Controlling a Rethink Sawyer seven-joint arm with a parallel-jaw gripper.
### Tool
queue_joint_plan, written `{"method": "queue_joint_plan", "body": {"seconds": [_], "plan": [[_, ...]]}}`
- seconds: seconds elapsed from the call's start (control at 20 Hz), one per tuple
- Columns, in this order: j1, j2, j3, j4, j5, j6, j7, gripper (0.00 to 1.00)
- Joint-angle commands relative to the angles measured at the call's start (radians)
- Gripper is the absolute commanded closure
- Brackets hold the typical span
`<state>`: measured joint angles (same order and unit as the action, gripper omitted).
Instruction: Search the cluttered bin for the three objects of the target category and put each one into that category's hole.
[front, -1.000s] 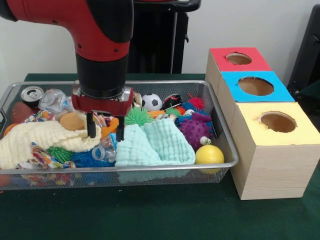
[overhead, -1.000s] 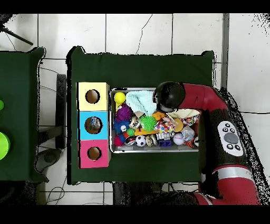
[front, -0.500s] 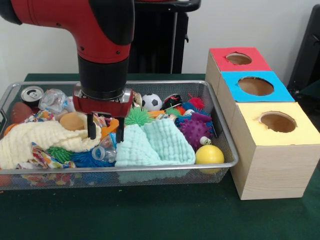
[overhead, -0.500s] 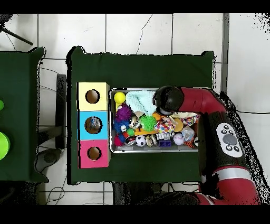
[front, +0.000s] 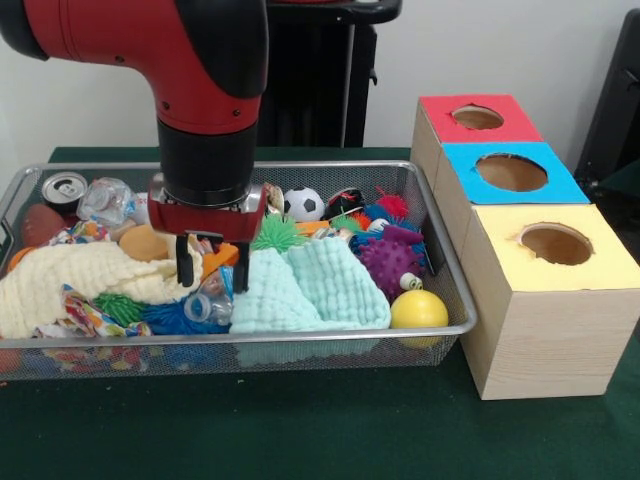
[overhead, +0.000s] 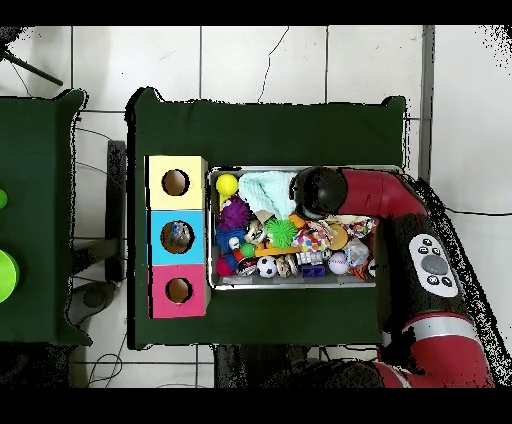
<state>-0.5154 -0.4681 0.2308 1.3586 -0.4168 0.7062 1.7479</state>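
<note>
The whole mint cloth (front: 312, 290) will rise with the clear plastic piece when the robot lifts, because the mint cloth's near edge (front: 238, 298) presses against that piece.
My gripper (front: 212, 268) hangs open in the wire bin (front: 440, 250), left of centre. Its two black fingers (front: 184, 266) straddle an orange toy (front: 222, 256) and stand just above a crumpled clear plastic piece (front: 208, 300). Nothing is held between them. A cream cloth (front: 80, 280) lies to its left and a mint cloth (front: 305, 285) to its right. In the overhead view the arm's wrist (overhead: 318, 190) covers the gripper. Three boxes stand beside the bin, with a red top (front: 478, 118), a blue top (front: 512, 172) and a yellow top (front: 556, 245), each with a round hole.
The bin also holds a yellow ball (front: 419, 309), a purple spiky ball (front: 388, 262), a green spiky ball (front: 275, 235), a soccer ball (front: 303, 204), a drink can (front: 64, 190) and several other toys. In the overhead view the boxes (overhead: 176, 236) stand left of the bin (overhead: 292, 284).
The gripper has sunk slightly toward the clutter and stayed open. The arm's elbow has shifted a little in the overhead view.
</note>
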Motion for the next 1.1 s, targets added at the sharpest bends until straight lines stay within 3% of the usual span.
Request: {"method": "queue_joint_plan", "body": {"seconds": [0.05, 0.75, 1.0, 1.05, 1.1], "plan": [[-0.038, 0.083, 0.076, 0.069, 0.001, -0.068, -0.029, 0.0], [-0.07, 0.136, 0.096, 0.088, 0.01, -0.116, -0.016, 0.0], [-0.077, 0.135, 0.11, 0.088, -0.006, -0.095, -0.059, 0.0], [-0.076, 0.135, 0.111, 0.087, -0.011, -0.089, -0.068, 1.0], [-0.071, 0.134, 0.108, 0.081, -0.013, -0.074, -0.071, 1.0]]}}
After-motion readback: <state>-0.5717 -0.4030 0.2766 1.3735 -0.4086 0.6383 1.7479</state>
